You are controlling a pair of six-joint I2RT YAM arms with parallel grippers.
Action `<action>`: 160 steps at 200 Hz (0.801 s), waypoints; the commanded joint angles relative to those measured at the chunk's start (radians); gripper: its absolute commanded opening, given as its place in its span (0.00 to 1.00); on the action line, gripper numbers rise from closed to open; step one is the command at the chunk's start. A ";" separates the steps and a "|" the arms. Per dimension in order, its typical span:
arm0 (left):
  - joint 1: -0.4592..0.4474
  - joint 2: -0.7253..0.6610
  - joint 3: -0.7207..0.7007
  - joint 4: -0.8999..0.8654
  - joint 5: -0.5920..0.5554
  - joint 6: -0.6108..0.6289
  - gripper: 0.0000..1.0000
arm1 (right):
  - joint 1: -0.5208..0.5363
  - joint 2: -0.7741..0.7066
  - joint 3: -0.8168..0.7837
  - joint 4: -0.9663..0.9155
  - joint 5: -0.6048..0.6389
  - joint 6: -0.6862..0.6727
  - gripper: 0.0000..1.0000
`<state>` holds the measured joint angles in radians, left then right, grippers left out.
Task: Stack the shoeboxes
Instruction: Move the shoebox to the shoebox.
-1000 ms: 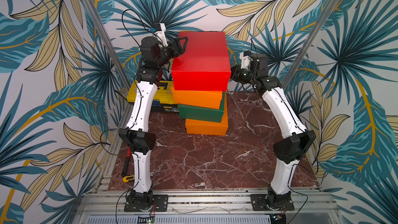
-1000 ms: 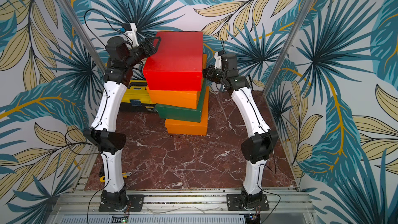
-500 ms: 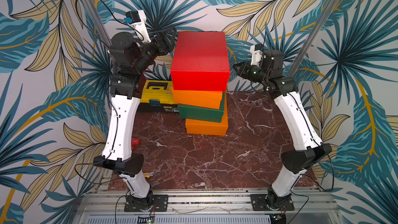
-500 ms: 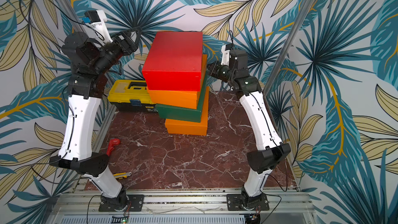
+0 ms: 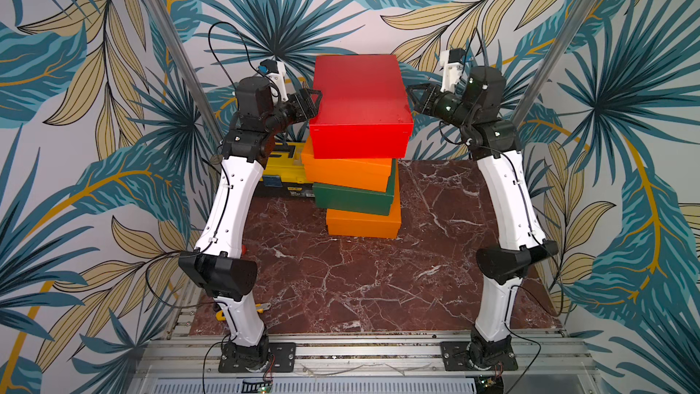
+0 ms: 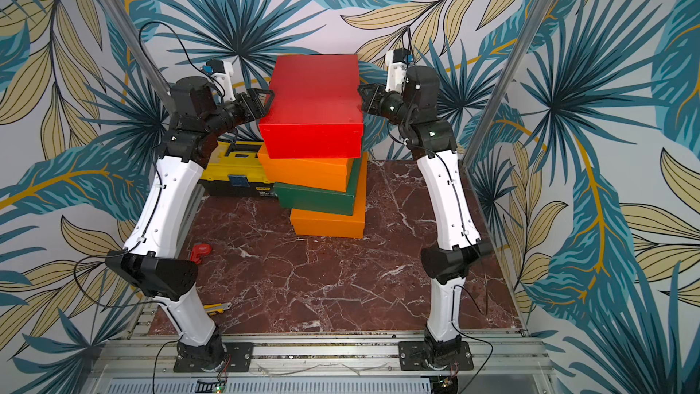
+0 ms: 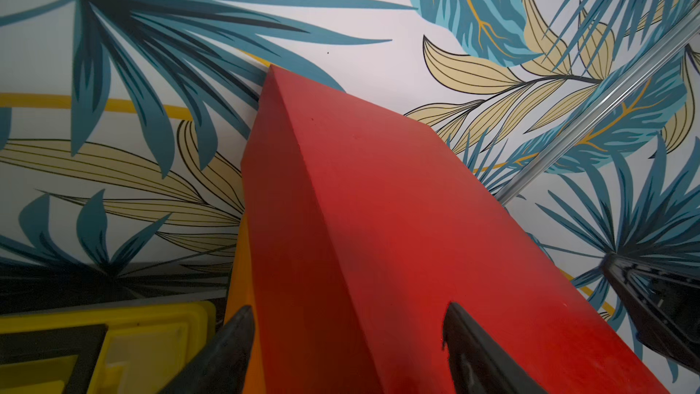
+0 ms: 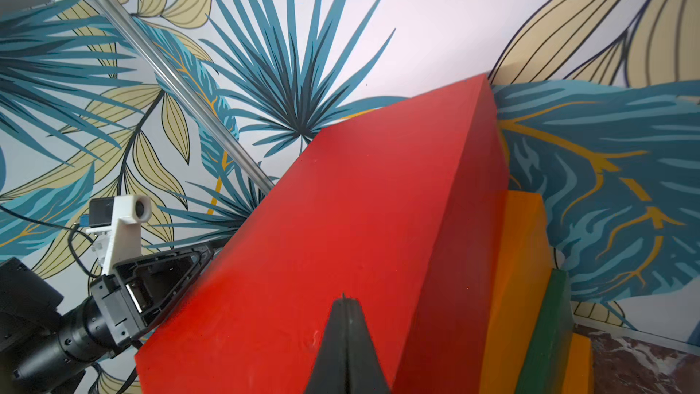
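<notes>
My right gripper should leave the red box and help my left gripper pull the bottom orange box (image 5: 363, 224) closer, as the stack is far back against the toolbox (image 5: 305, 168).
Four shoeboxes stand in one uneven stack: a red box (image 5: 360, 104) on top, an orange box (image 5: 346, 172), a dark green box (image 5: 352, 200) and an orange box (image 5: 363, 223) at the bottom. My left gripper (image 5: 316, 98) is open at the red box's left top edge; in the left wrist view its fingertips (image 7: 348, 307) straddle that edge of the red box (image 7: 378, 221). My right gripper (image 5: 411, 90) is shut, its tip by the right top edge of the red box (image 8: 341, 221).
A yellow-and-black toolbox (image 5: 282, 172) sits behind the left arm, against the stack's left side. A small red tool (image 6: 200, 252) and a yellow knife (image 6: 217, 308) lie on the marble table (image 5: 360, 278) near the left arm. Metal posts (image 5: 174, 51) flank the back corners.
The left arm swung out to the left half a second ago and has come back to the red box's left edge. The red box's near end has shifted slightly right.
</notes>
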<state>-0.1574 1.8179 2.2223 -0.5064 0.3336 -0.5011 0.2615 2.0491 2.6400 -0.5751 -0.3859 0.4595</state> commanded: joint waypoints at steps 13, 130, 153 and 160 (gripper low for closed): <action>0.001 0.022 0.000 -0.025 0.009 0.030 0.79 | 0.013 0.072 0.029 -0.009 -0.084 -0.017 0.00; 0.001 0.019 0.047 -0.056 -0.004 0.024 0.79 | 0.021 -0.080 -0.159 -0.024 -0.035 -0.026 0.00; 0.002 -0.001 0.089 -0.083 -0.032 0.043 0.79 | 0.021 -0.162 -0.197 -0.018 0.003 -0.040 0.00; 0.002 -0.007 0.106 -0.096 -0.044 0.050 0.79 | 0.020 -0.184 -0.206 -0.020 0.009 -0.044 0.00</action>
<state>-0.1555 1.8229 2.2585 -0.5495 0.3248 -0.4873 0.2691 1.9488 2.4695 -0.5449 -0.4015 0.4435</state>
